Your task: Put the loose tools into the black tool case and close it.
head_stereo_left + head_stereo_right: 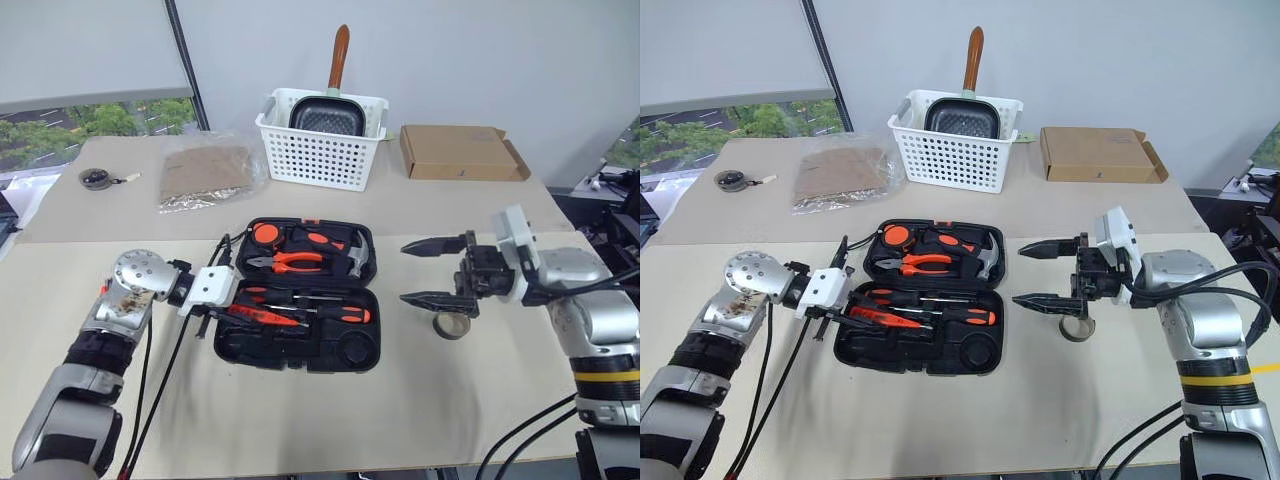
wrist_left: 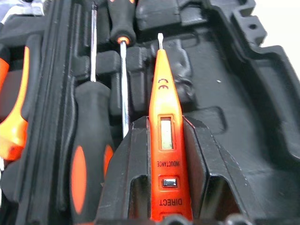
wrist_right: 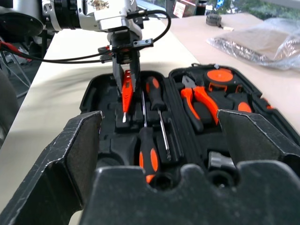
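Next, my left gripper lets go of the orange tester pen [image 1: 272, 317], moves back and presses the pen down [image 2: 169, 164] with closed fingers, because the pen sits too high over its slot.
The black tool case [image 1: 296, 357] lies open in the middle of the table. My left gripper [image 1: 226, 311] reaches in from the case's left end, shut on the slim orange tester pen [image 2: 168, 131], which hovers over the near half. Two screwdrivers [image 3: 149, 157] lie in slots beside the pen. To the right of the case, my right gripper [image 1: 433, 272] hangs open and points at it, with nothing between its fingers. The small grey tape ring [image 1: 452, 326] lies on the table just under that gripper.
The case's far half holds orange-handled pliers [image 1: 287, 262] and a hammer [image 1: 351, 262]. At the back stand a white basket [image 1: 318, 158] with a pan in it, a flat cardboard box [image 1: 458, 153] and a clear plastic bag [image 1: 206, 173].
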{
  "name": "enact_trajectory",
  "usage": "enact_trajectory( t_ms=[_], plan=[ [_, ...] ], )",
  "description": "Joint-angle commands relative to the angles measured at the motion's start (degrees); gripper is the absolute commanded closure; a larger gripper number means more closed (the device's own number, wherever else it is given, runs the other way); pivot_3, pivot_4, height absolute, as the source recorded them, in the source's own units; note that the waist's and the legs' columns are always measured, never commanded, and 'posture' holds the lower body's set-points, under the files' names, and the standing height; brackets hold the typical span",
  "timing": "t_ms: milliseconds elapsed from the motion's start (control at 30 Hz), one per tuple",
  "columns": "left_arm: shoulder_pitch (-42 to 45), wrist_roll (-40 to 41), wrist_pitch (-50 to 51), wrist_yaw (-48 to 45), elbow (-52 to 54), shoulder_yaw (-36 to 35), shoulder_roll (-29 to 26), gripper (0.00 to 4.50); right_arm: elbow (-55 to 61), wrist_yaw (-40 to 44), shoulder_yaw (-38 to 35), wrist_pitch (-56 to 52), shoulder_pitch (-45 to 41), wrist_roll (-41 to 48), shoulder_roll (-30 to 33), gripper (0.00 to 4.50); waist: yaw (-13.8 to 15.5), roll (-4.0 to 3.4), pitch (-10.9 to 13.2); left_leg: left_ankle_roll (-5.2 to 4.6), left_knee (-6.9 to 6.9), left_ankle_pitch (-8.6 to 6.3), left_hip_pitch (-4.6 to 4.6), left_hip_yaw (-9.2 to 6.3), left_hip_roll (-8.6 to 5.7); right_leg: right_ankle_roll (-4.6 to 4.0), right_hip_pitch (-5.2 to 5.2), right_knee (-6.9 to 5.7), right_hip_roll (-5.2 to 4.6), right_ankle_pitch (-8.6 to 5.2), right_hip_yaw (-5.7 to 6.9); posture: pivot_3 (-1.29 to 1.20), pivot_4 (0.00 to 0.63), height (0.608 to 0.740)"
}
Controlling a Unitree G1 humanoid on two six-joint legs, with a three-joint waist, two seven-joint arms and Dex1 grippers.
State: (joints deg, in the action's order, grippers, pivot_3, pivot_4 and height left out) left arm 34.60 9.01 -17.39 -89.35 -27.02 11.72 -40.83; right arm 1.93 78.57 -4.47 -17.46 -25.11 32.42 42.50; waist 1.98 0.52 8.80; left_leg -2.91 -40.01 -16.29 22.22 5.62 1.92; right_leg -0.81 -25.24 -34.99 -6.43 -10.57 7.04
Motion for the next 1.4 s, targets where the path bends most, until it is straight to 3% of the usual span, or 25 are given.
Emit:
enact_trajectory(
  t_ms=[33,700,767,800,833,967,1067,1300,1400],
  plan=[
    [1.05,-1.99,-0.97,1.46,-1.08,0.07,-0.3,4.0,2.03,0.04,-2.77,0.79,0.79,1.01,1.7,0.0,-0.02,0.0,0.0,0.0,-0.01,0.0,0.0,0.0,0.0,0.07,0.0,-0.01,0.0,-0.04,0.0,0.0,0.15,0.7],
    [-5.84,-1.68,8.25,0.47,11.86,1.66,-4.83,4.0,0.71,1.69,-1.51,1.73,0.01,0.66,1.43,0.0,-1.26,-0.01,0.0,-0.08,-0.09,0.0,-0.06,-0.01,0.0,0.0,0.09,-0.03,-0.02,0.03,-0.04,0.0,0.15,0.7],
    [-6.04,-0.82,9.9,0.97,12.84,1.17,-4.85,2.98,0.54,1.85,-1.46,1.75,-0.2,0.64,1.4,0.0,-1.28,-0.01,-0.01,-0.08,-0.08,-0.01,-0.07,-0.01,0.01,0.09,0.09,-0.02,-0.02,-0.02,-0.05,0.0,0.15,0.7],
    [-6.11,-0.47,10.7,0.95,13.32,0.99,-4.93,2.79,0.43,1.93,-1.42,1.77,-0.3,0.63,1.38,0.0,-1.3,-0.01,0.0,-0.09,-0.08,-0.01,-0.08,0.0,0.01,0.19,0.09,-0.02,-0.02,-0.08,-0.06,0.0,0.15,0.7],
    [-6.21,-0.06,11.38,1.25,13.78,0.52,-4.93,2.24,0.29,2.06,-1.32,1.83,-0.45,0.59,1.35,0.0,-1.32,-0.01,0.0,-0.09,-0.08,-0.01,-0.08,0.0,0.01,0.23,0.09,-0.04,-0.02,-0.11,-0.06,0.0,0.15,0.7],
    [-6.14,1.89,13.0,3.65,15.0,-2.08,-4.32,0.8,0.01,2.36,-1.12,2.03,-0.79,0.5,1.18,0.0,-1.3,0.0,0.0,-0.02,-0.08,0.03,-0.11,-0.02,0.04,0.23,0.08,-0.07,0.0,-0.11,-0.06,0.0,0.15,0.7],
    [-5.85,6.8,18.52,2.63,17.64,-4.88,-5.56,0.01,-0.14,2.49,-1.04,2.29,-0.79,0.38,0.98,0.0,-1.22,0.0,0.0,0.01,-0.13,0.09,-0.1,-0.06,0.04,0.24,0.08,-0.14,-0.01,-0.1,-0.05,0.0,0.15,0.7],
    [-5.14,17.68,30.75,3.81,23.75,-11.88,-6.48,0.01,-0.46,2.58,-0.71,2.91,-0.76,0.19,0.29,0.0,-1.28,0.0,0.0,0.01,-0.13,0.11,-0.11,-0.07,0.04,0.24,0.09,-0.15,-0.01,-0.09,-0.08,0.0,0.15,0.7],
    [-5.75,17.66,32.09,7.06,24.44,-12.57,-5.01,0.84,-0.59,2.43,-0.48,3.25,-1.04,0.03,-0.14,0.0,-1.23,0.0,0.0,0.03,-0.14,0.13,-0.11,-0.06,0.02,0.24,0.11,-0.14,-0.01,-0.09,-0.08,0.0,0.15,0.7]
  ],
)
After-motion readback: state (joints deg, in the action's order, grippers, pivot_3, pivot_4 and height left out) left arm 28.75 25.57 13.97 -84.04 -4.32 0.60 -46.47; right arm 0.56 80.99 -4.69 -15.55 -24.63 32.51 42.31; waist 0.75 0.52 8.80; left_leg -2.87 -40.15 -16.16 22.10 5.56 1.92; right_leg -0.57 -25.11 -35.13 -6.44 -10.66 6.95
